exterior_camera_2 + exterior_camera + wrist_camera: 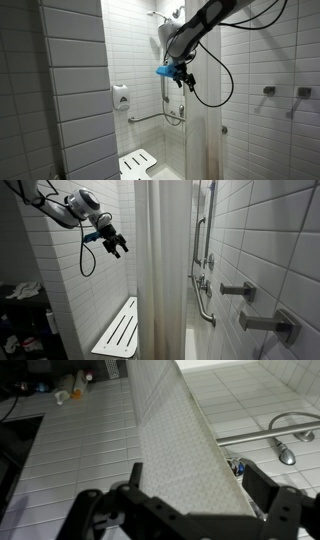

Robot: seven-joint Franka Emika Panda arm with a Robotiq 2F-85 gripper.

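The shower curtain's edge slants toward one finger; I'll turn, approach, close.
My gripper hangs high in a white-tiled shower stall, just beside the edge of a pale shower curtain. In an exterior view the gripper carries a blue part and sits at the curtain's upper section. In the wrist view the curtain runs as a wide textured strip between my two black fingers. The gripper is open, one finger on each side of the strip, and holds nothing.
A white slatted fold-down seat is on the wall below. Metal grab bars and tap handles are fixed to the tiled walls. A soap dispenser hangs on the far wall. Clutter lies outside the stall.
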